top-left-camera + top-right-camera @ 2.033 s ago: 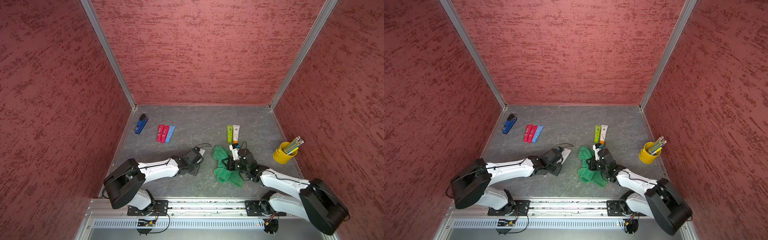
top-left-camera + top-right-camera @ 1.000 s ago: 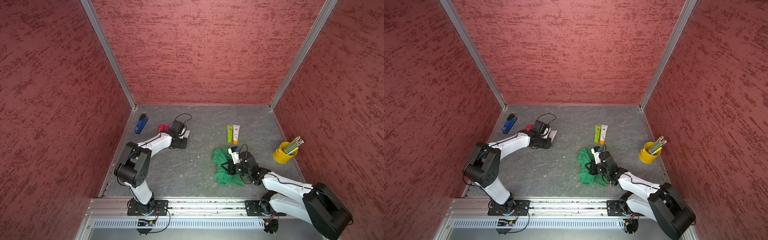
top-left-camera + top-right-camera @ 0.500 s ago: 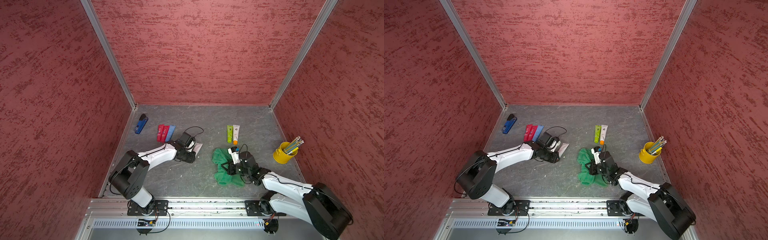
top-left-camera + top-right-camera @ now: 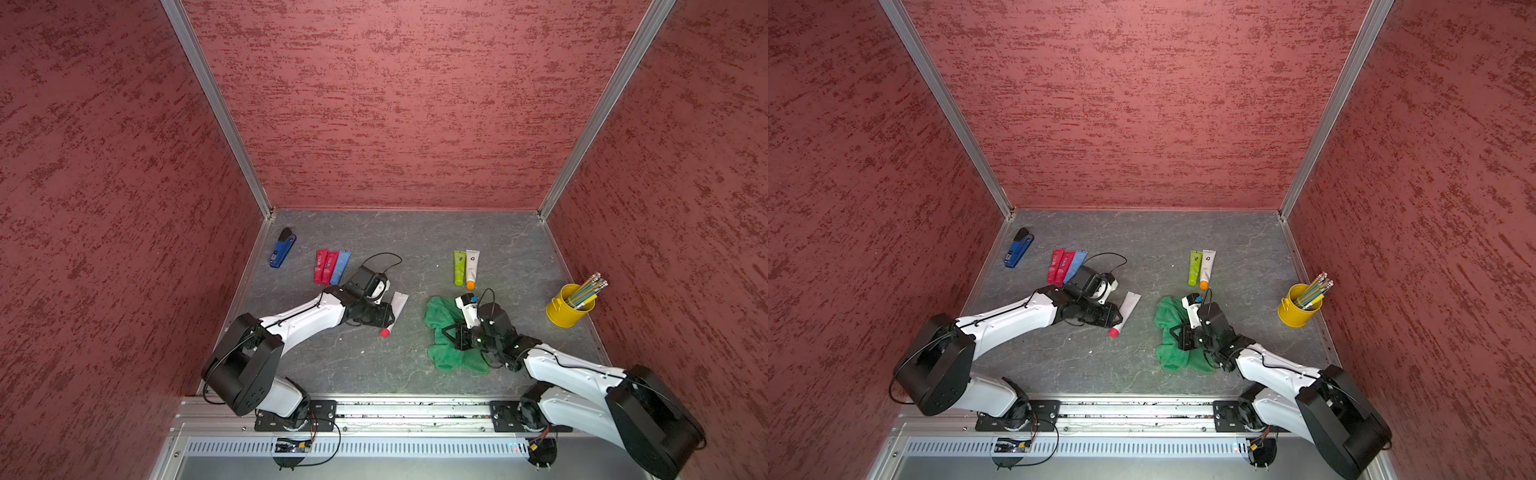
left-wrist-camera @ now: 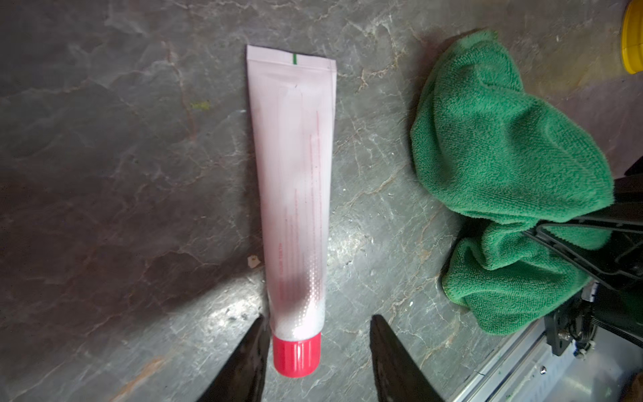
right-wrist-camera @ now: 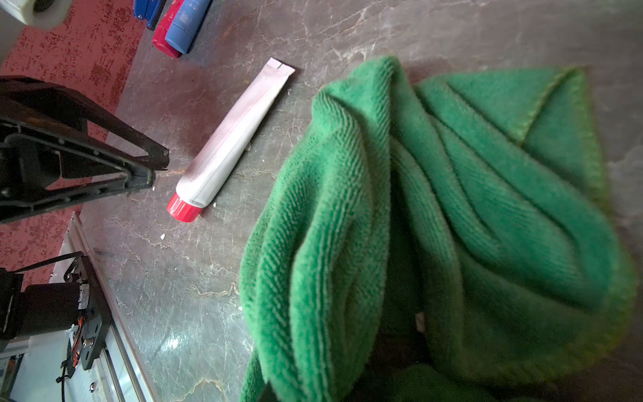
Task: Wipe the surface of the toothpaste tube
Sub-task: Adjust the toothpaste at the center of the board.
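The toothpaste tube has its fine print (image 5: 304, 201) facing up, so my left gripper should grab the tube's body (image 5: 296, 274) and flip it over before wiping the tube's other side.
The toothpaste tube (image 5: 294, 181), white with a red cap, lies flat on the grey table; both top views show it (image 4: 396, 306) (image 4: 1128, 309), and so does the right wrist view (image 6: 236, 135). My left gripper (image 5: 317, 318) (image 4: 387, 322) is open, its jaws straddling the cap end. One finger sits close against the tube's neck, the other stands well clear. My right gripper (image 4: 451, 332) (image 4: 1179, 334) is shut on the green cloth (image 4: 438, 318) (image 6: 452, 209), which bunches over its jaws and hides them. The cloth lies just to the right of the tube without touching it.
Red and blue tubes (image 4: 330, 266) and a blue stapler (image 4: 282, 252) lie at the back left. A green and a white tube (image 4: 465, 268) lie behind the cloth. A yellow cup of pencils (image 4: 569, 309) stands at the right wall. The metal rail (image 4: 395, 409) runs along the front.
My left arm swung from the back left toward the middle with the tube, and its jaws have now opened around the tube lying on the table. The right arm has barely moved.
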`<state>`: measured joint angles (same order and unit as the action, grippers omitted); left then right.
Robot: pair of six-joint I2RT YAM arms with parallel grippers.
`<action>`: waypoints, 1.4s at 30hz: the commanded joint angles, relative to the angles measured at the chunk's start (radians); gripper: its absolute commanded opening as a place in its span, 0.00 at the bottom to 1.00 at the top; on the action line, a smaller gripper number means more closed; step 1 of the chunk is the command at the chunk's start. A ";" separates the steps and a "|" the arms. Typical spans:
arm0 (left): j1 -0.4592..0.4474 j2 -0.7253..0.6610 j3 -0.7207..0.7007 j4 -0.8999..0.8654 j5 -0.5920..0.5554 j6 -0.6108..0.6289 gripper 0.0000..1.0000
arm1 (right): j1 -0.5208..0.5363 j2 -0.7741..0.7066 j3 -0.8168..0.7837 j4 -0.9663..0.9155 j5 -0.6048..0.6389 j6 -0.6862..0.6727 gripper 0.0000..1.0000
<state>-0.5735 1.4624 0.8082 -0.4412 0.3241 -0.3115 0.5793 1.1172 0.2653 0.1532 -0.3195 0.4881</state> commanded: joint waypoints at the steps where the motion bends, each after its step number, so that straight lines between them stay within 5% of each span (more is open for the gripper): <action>1: 0.047 -0.015 -0.049 0.042 0.100 -0.045 0.43 | 0.010 -0.014 0.000 0.019 -0.015 -0.019 0.00; 18: 0.152 0.095 -0.116 0.267 0.291 -0.119 0.39 | 0.017 -0.008 0.003 0.022 -0.015 -0.021 0.00; 27: 0.131 0.174 -0.041 0.232 0.251 -0.109 0.37 | 0.022 -0.005 0.006 0.022 -0.014 -0.022 0.00; 35: 0.156 0.116 -0.005 0.191 0.251 -0.107 0.53 | 0.027 -0.005 0.005 0.022 -0.011 -0.023 0.00; 42: 0.141 0.220 0.034 0.259 0.273 -0.138 0.49 | 0.030 0.001 0.009 0.022 -0.010 -0.024 0.00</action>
<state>-0.4244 1.6402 0.8242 -0.2150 0.5835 -0.4381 0.5972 1.1156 0.2653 0.1547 -0.3195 0.4805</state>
